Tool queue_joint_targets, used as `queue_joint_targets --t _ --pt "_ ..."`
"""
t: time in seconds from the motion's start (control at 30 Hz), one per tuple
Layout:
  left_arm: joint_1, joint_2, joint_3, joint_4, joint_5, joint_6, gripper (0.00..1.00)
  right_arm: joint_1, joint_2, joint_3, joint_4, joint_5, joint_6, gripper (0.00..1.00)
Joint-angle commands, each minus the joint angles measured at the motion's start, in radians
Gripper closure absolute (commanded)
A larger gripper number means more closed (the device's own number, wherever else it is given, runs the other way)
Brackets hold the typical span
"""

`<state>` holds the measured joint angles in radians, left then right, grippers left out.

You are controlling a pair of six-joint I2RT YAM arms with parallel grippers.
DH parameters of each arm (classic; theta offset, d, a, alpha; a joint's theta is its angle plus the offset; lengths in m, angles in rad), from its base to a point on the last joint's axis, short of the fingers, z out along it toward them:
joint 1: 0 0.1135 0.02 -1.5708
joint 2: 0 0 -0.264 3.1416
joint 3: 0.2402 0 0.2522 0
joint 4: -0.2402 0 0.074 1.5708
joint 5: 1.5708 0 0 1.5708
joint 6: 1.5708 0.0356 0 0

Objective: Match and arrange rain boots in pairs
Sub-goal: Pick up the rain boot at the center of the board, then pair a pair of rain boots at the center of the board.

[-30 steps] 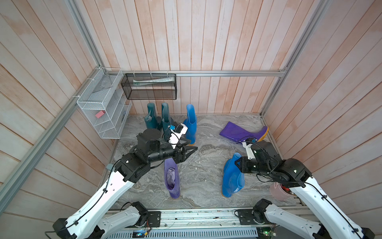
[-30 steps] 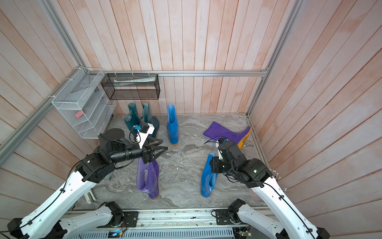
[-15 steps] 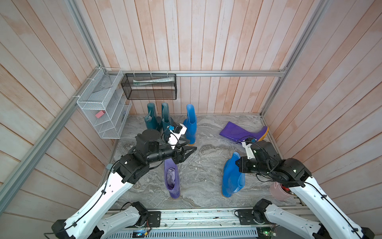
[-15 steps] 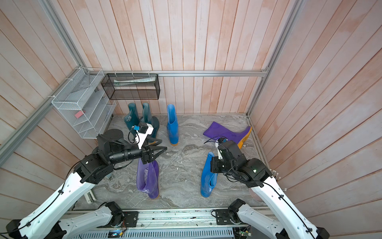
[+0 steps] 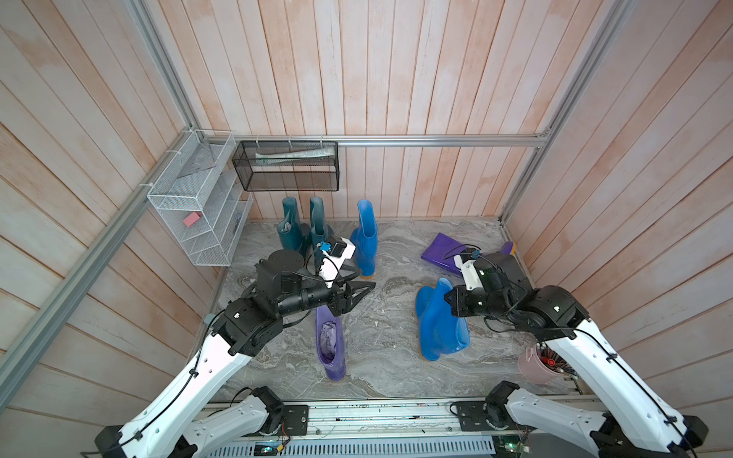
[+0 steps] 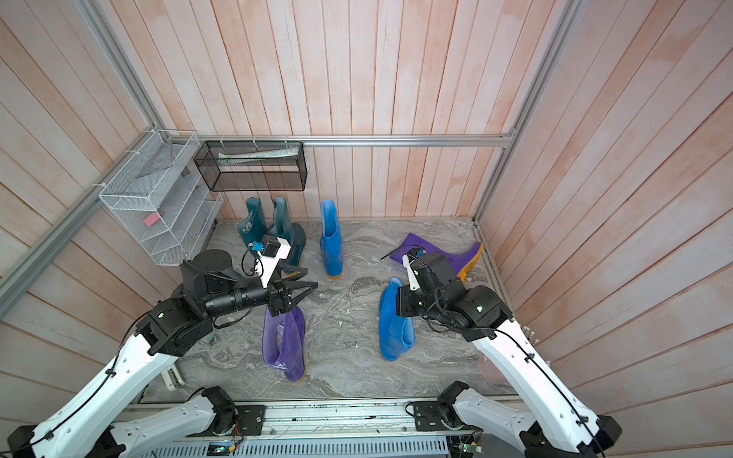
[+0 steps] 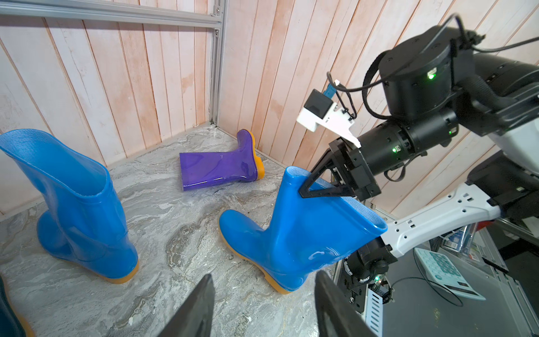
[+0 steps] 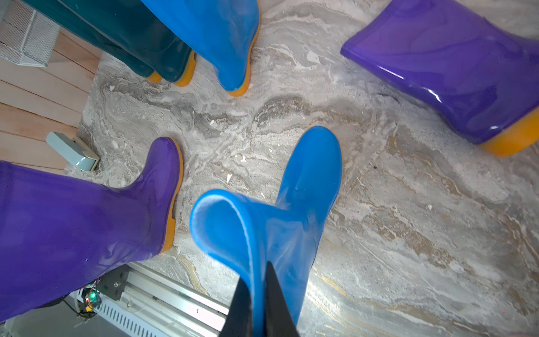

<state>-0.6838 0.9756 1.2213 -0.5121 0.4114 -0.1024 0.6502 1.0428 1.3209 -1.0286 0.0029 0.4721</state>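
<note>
The blue boot's toe (image 5: 423,296) points at the back wall and there is open floor (image 5: 392,255) next to its partner, so my right gripper goes on taking the blue boot there until both stand together.
My right gripper (image 8: 256,274) is shut on the top rim of a bright blue rain boot (image 5: 440,321), which it holds just above the marble floor at the front right. One finger is inside the shaft and one outside, as the left wrist view shows (image 7: 303,191). Its blue partner (image 5: 367,238) stands upright at the back, beside two dark teal boots (image 5: 289,226). A purple boot (image 5: 331,345) stands at the front left, and another purple one (image 5: 444,253) lies on its side at the back right. My left gripper (image 5: 367,286) hangs open and empty above the floor's middle.
A pink cup (image 5: 535,366) stands at the front right corner under my right arm. A white wire rack (image 5: 198,198) hangs on the left wall and a black mesh basket (image 5: 285,166) on the back wall. A small grey box (image 8: 73,151) lies at the floor's left edge.
My right gripper has closed the last bit onto the blue boot's rim. The held blue boot has moved up and back with the gripper, while the other boots and my left arm have hardly moved.
</note>
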Motion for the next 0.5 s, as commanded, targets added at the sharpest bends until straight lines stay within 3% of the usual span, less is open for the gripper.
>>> queue_joint_targets --t 0.0,0.17,0.47 --pt "-0.005 -0.014 0.019 -0.023 -0.027 -0.018 0.43 -0.040 0.038 0.069 0.123 -0.040 -0.091 1.00" --pt "-0.010 -0.013 0.023 -0.050 -0.055 -0.030 0.44 -0.142 0.142 0.134 0.192 -0.151 -0.183 1.00" --pt "-0.016 -0.038 0.036 -0.089 -0.136 -0.051 0.44 -0.219 0.392 0.347 0.233 -0.241 -0.292 1.00"
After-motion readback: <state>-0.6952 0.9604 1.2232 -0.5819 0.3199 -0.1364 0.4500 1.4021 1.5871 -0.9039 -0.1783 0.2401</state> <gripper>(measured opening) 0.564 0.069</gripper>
